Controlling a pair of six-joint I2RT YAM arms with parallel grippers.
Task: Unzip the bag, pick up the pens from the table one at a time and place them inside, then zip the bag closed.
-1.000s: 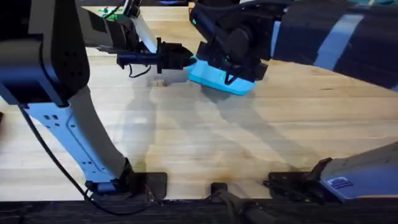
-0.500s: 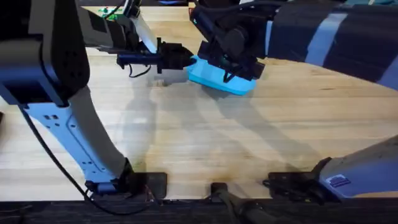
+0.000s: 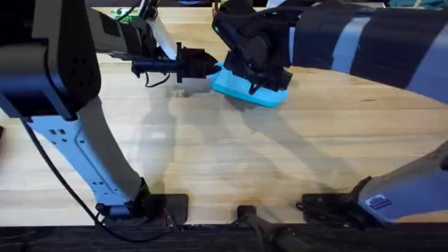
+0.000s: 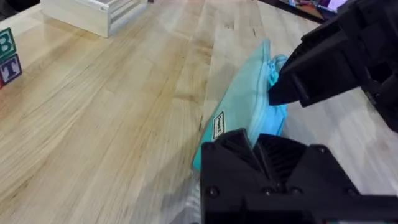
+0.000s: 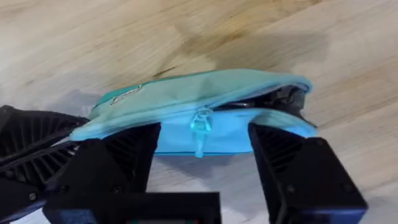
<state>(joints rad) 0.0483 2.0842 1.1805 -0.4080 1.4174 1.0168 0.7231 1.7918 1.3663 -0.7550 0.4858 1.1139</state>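
The seam [image 5: 140, 121] behind the teal pull [image 5: 201, 126] is already closed, so the pull should slide and close the zipper behind it when I draw it toward the open end.
The sky-blue bag [image 3: 249, 89] lies on the table [image 3: 280, 161] at the far middle. My left gripper [image 3: 205, 67] is shut on its left end, as the left wrist view shows with the bag [image 4: 247, 106] running away from the fingers. My right gripper [image 3: 255, 75] hovers low over the bag's top, open. In the right wrist view its fingers [image 5: 291, 165] straddle the small teal pull [image 5: 200, 128] without touching it. The zipper gapes at one end of the bag [image 5: 186, 99], with something dark inside. No pens are in view on the table.
A pale wooden box [image 4: 93, 14] stands far back, right of the middle, with letter blocks [image 4: 7, 57] beside it. Both arms' bases and cables sit along the near edge [image 3: 245, 210]. Bare tabletop lies between them and the bag.
My right gripper has shifted slightly left along the bag's top. The bag and my left gripper have stayed put.
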